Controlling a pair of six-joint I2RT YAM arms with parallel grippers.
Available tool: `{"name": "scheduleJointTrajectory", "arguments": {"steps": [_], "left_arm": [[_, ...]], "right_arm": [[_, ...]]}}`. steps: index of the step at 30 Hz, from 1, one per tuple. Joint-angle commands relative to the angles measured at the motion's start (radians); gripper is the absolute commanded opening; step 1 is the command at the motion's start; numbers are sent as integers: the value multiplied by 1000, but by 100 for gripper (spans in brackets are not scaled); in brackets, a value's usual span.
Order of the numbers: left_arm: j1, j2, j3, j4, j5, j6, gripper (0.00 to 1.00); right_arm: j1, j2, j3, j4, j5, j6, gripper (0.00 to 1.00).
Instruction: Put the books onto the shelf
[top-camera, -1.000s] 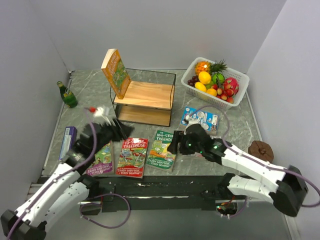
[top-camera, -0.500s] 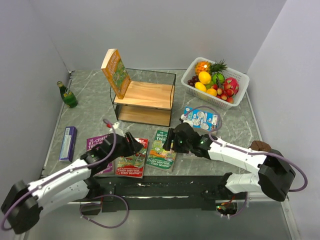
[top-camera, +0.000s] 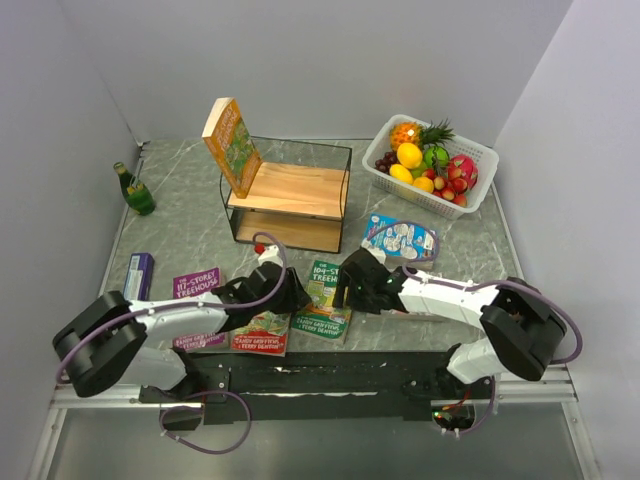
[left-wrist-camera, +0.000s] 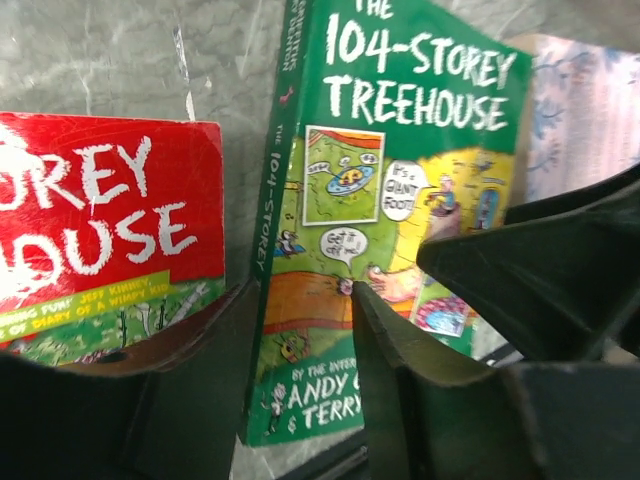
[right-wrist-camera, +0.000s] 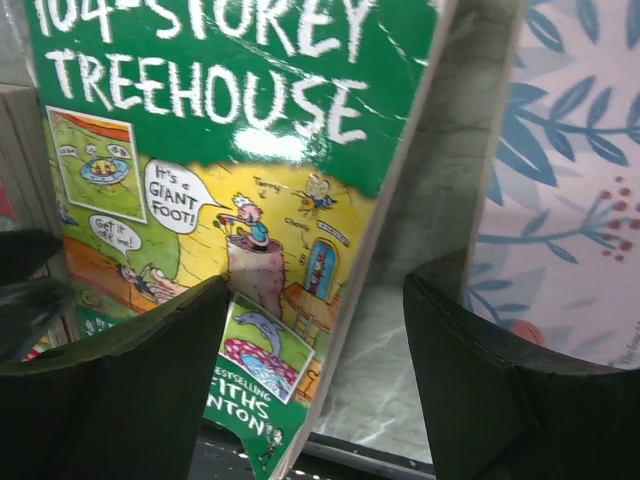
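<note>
Next, my right gripper lifts the green book (top-camera: 325, 322) by the page edge (right-wrist-camera: 366, 250) before my left gripper takes the book's spine, because the book is lying flat between my grippers.
A green Treehouse book (top-camera: 325, 292) lies flat near the front edge, between my two grippers. My left gripper (left-wrist-camera: 300, 295) is open and straddles the book's spine (left-wrist-camera: 268, 250), one finger (left-wrist-camera: 400, 380) on the cover. My right gripper (right-wrist-camera: 318, 290) is open over the green book's (right-wrist-camera: 200, 100) right edge. A red book (top-camera: 262, 328) and a purple book (top-camera: 195, 283) lie to the left. A pale patterned book (top-camera: 402, 238) lies to the right. One orange book (top-camera: 232, 145) leans upright on the shelf (top-camera: 290, 200).
A white fruit basket (top-camera: 478, 190) stands at the back right. A green bottle (top-camera: 133, 190) stands at the left wall, and a blue box (top-camera: 137, 285) lies below it. A brown object (top-camera: 522, 298) sits at the right edge.
My left arm swung right from over the purple book to the green book's spine, and its jaws narrowed. My right gripper shifted left onto the green book's right edge.
</note>
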Motion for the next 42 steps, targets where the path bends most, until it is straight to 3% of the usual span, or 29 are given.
{"name": "scheduleJointTrajectory", "arguments": {"steps": [1, 8, 11, 14, 15, 17, 22, 23, 25, 26, 28, 31, 35, 38, 42], "left_arm": [[-22, 51, 27, 65, -11, 1, 46], [-76, 148, 24, 115, 29, 6, 33], [-105, 192, 33, 129, 32, 3, 29], [-124, 218, 53, 122, 27, 6, 28], [-125, 217, 67, 109, 14, 7, 28], [-125, 205, 107, 36, -13, 10, 29], [-125, 42, 217, -225, -177, 30, 46], [-125, -37, 246, -290, -195, 35, 55], [-125, -123, 267, -341, -232, 52, 62], [-125, -166, 286, -393, -250, 53, 77], [-124, -281, 306, -437, -301, 55, 95], [-119, -419, 337, -493, -301, 95, 96], [-95, -629, 348, -474, -164, 155, 96], [-61, -746, 342, -448, -135, 138, 96], [-21, -791, 354, -403, -6, 202, 96]], "right_arm": [[-3, 46, -70, 194, -92, 36, 77], [-3, 7, -227, 540, -244, 82, 69], [-2, -46, -259, 607, -250, 79, 59], [-2, -97, -244, 555, -237, 62, 29], [-3, -108, -235, 524, -234, 55, 13], [11, -147, -191, 388, -202, 32, 0], [84, -301, -65, 58, -103, -45, 0], [93, -350, -20, 20, -103, -62, 0], [119, -388, 32, -111, -105, -106, 0], [124, -422, 72, -140, -111, -126, 0], [127, -457, 106, -224, -112, -159, 0], [129, -531, 146, -266, -148, -209, 0], [126, -600, 234, -262, -224, -294, 0], [111, -597, 291, -219, -334, -390, 0], [36, -570, 339, -169, -522, -468, 0]]}}
